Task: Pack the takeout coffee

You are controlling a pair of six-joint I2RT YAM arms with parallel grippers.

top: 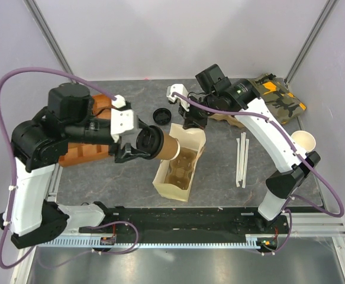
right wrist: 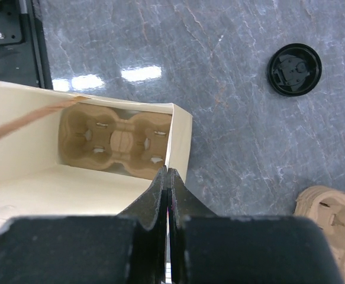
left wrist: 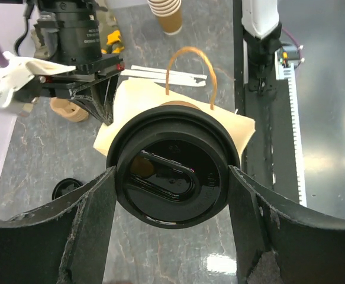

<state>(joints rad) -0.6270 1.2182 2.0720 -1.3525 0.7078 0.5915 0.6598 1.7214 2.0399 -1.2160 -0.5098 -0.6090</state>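
The takeout coffee [top: 167, 148] is tilted over the bag's rim, so next my left gripper swings above the bag's opening and turns the coffee's bottom down toward the pulp carrier [top: 181, 168].
The takeout coffee [top: 170, 149], a brown paper cup with a black lid [left wrist: 173, 171], is held on its side over the left rim of the open tan paper bag [top: 191, 137]. My left gripper [top: 144, 143] is shut on it, one finger [left wrist: 95, 207] on each side of the lid. My right gripper [top: 193, 122] is shut on the bag's far rim [right wrist: 181, 133], its fingertips [right wrist: 168, 173] pinched on the paper edge. A pulp cup carrier [right wrist: 116, 142] lies at the bottom of the bag.
A loose black lid [top: 161, 115] lies behind the bag. A spare pulp carrier [top: 224, 116] and a camouflage pouch [top: 279, 97] sit at the back right. Pale stacked cups [top: 304, 141] and white sticks [top: 241, 158] are at the right. An orange-brown object [top: 86, 151] lies under my left arm.
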